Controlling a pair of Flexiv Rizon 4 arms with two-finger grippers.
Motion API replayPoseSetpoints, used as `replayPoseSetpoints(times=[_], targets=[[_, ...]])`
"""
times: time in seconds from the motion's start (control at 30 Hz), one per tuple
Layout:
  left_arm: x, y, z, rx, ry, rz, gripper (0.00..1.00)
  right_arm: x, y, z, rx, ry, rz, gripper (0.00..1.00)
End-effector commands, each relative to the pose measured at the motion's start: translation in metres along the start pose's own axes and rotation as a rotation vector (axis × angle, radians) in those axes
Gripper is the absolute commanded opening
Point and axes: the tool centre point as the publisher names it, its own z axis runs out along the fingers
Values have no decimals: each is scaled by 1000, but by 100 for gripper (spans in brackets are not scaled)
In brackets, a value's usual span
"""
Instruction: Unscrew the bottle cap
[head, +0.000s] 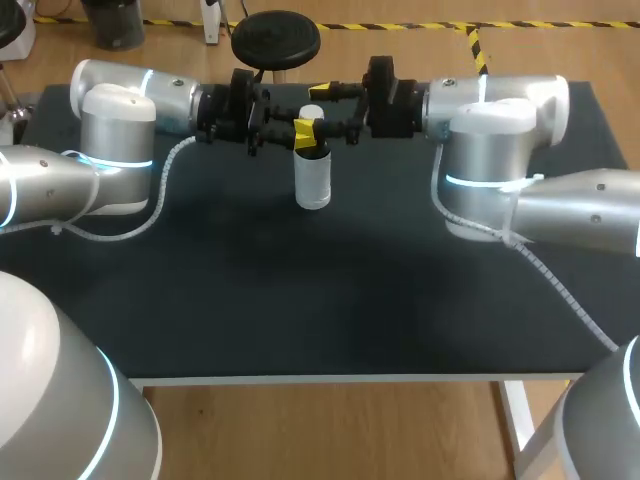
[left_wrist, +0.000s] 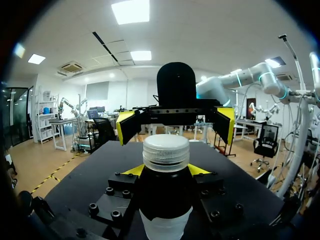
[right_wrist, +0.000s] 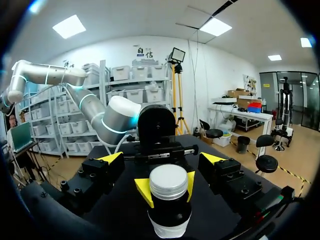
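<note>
The white ribbed cap (head: 312, 112) will stay on the bottle when the robot turns it partway, because the tall ribbed skirt (right_wrist: 169, 191) reaches down around the bottle's neck.
A bottle (head: 312, 175) with a pale lower body, a dark upper part and a white ribbed cap (head: 312, 112) stands upright at the back middle of the black table (head: 330, 300). My left gripper (head: 304, 131) comes in level from the left and is shut on the bottle's dark upper part just under the cap; its yellow tips (left_wrist: 134, 170) press both sides of the bottle (left_wrist: 165, 200). My right gripper (head: 332, 108) faces it from the right, open wide at the height of the cap (right_wrist: 169, 181), with its yellow tips (right_wrist: 111, 158) well apart from the cap.
Both arms meet over the back of the table, wrists nearly facing each other. Cables (head: 160, 200) hang from the arms onto the table beside each elbow. The table's front edge (head: 330, 378) runs across the near side.
</note>
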Motion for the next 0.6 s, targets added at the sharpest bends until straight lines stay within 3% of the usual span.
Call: replayPoseSetpoints(times=[0.03, 0.6], targets=[[-2, 1, -1, 1, 7, 1, 0, 4, -7, 9, -34, -78, -1, 100], [-2, 1, -1, 1, 7, 1, 0, 8, -3, 24, -84, -186, -41, 100]])
